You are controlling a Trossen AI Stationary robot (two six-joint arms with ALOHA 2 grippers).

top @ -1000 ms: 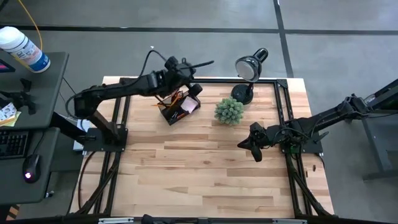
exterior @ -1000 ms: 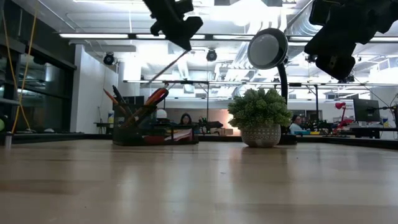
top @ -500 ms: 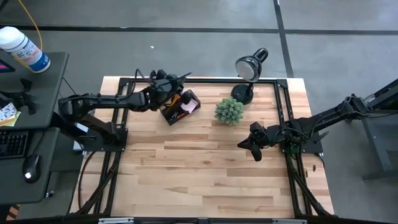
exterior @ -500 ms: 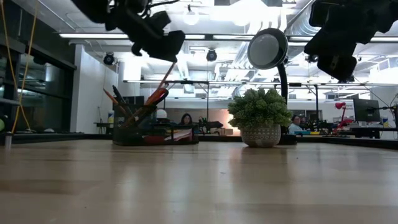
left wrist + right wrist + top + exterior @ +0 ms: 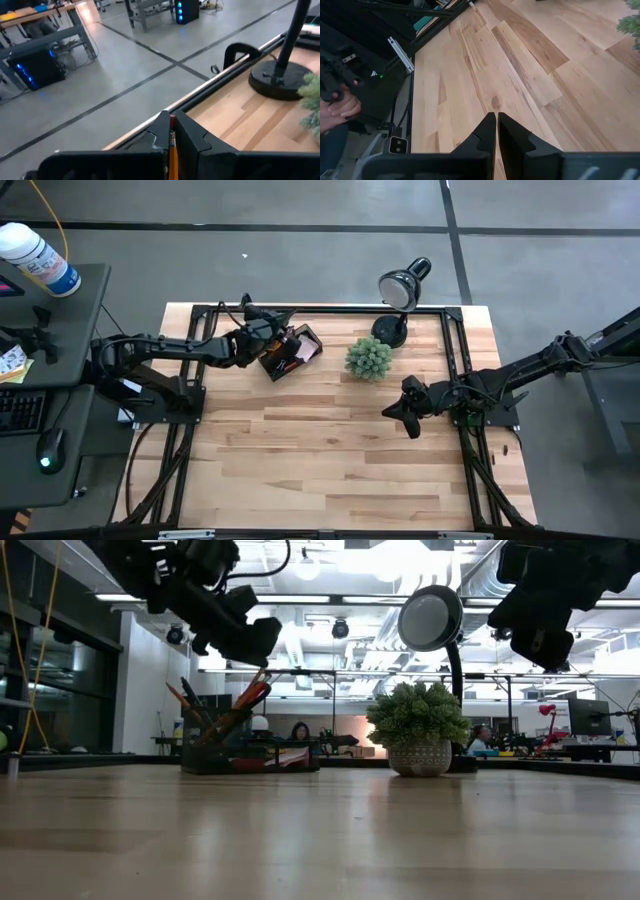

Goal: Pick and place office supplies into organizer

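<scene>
The orange pencil already slants down into the organizer's open top. My left gripper should go on moving down until the pencil rests inside, and then let go.
My left gripper hovers over the left end of the organizer, a small dark box on the far left part of the table. It is shut on an orange pencil. Pencils and orange-handled scissors stand slanting in the organizer, and flat items lie in its right part. My right gripper is shut and empty. It waits in the air over the table's right half, near side of the plant. My left gripper pinches the orange pencil between its two fingers; a red end shows at the fingertips. It comes from above and from the table's left, slanting down. The pencil hangs slanting below the fingers, reaching down among the things standing in the organizer.
A green spiky plant stands right of the organizer, and a black desk lamp behind it at the far edge. Bare wood fills the near half. A person's hand shows beyond the table.
My left gripper has drawn back toward the table's left and near side and come down over the organizer, still shut on the pencil. The pencil, held high and slanting before, has turned steeper, and its lower end has sunk among the standing items.
</scene>
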